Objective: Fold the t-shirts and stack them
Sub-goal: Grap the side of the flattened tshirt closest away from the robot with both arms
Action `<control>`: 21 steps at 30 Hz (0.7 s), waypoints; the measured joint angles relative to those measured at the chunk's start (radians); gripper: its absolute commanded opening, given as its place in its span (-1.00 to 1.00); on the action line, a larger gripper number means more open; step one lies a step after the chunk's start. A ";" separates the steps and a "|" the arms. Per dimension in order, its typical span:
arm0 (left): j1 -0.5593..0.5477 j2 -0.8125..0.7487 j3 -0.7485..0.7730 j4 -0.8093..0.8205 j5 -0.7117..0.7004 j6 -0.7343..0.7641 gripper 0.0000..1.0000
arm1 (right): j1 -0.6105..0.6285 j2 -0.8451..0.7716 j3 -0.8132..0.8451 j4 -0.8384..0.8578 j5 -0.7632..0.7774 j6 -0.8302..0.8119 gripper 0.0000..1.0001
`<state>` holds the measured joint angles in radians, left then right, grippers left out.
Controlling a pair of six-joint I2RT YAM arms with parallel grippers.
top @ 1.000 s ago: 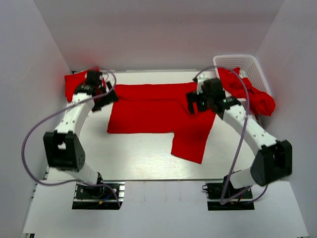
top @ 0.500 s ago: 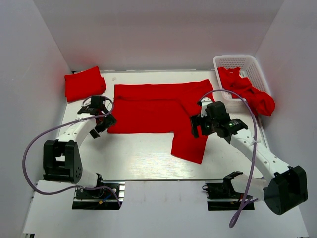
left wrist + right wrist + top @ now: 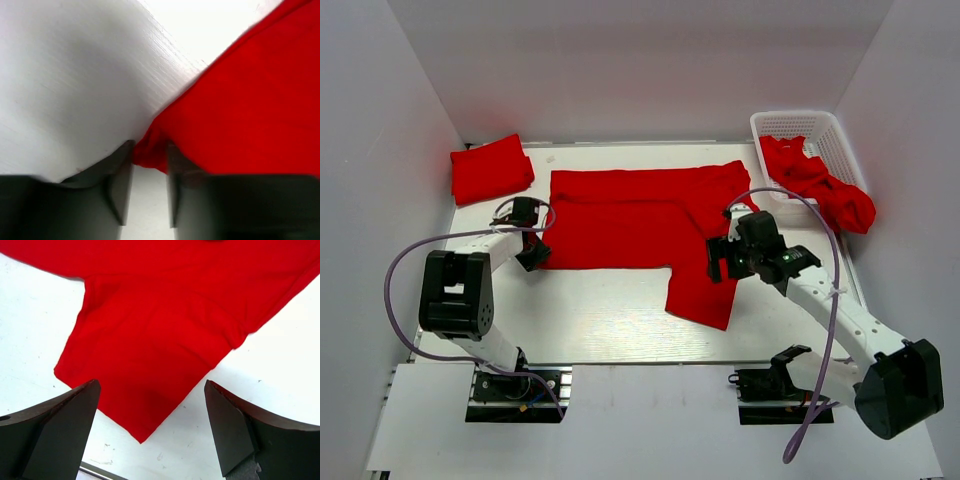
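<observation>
Only the sleeve (image 3: 698, 300) sticks out past the long straight near edge of the t-shirt (image 3: 620, 230), so I expect the t-shirt to turn into a narrow strip when I fold that edge back.
One red t-shirt (image 3: 620, 225) lies spread flat in the middle of the table, a sleeve pointing toward the near edge. My left gripper (image 3: 532, 255) is low at its near-left corner. In the left wrist view that gripper (image 3: 150, 155) is shut on a bunched bit of the t-shirt's corner (image 3: 250, 110). My right gripper (image 3: 718, 262) hovers over the sleeve with its jaws wide apart. The right wrist view shows this gripper (image 3: 150, 400) holding nothing, the sleeve (image 3: 150, 340) below it. A folded t-shirt (image 3: 490, 168) lies at the back left.
A white lattice basket (image 3: 798, 124) stands at the back right, with crumpled red t-shirts (image 3: 825, 190) in it and spilling over its near side. White walls close in the table on three sides. The near table edge runs just past the sleeve tip.
My left gripper came from the folded shirt down to the spread shirt's near-left corner and closed on it. My right gripper moved nearer, over the sleeve, and stayed open.
</observation>
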<state>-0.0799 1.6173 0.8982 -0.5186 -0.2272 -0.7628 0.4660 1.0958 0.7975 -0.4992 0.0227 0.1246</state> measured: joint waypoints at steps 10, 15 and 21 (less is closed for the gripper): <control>0.002 0.006 -0.016 0.064 0.008 -0.004 -1.00 | 0.055 -0.020 -0.063 -0.028 -0.049 0.039 0.81; 0.002 0.005 -0.013 0.061 0.009 0.009 -1.00 | 0.161 0.032 -0.090 -0.023 -0.077 0.069 0.81; 0.002 0.018 0.003 0.055 0.006 0.042 -1.00 | 0.293 0.093 -0.108 -0.018 -0.074 0.104 0.81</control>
<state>-0.0784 1.6352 0.9009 -0.4637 -0.2214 -0.7212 0.7586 1.1885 0.6895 -0.5167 -0.0509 0.2283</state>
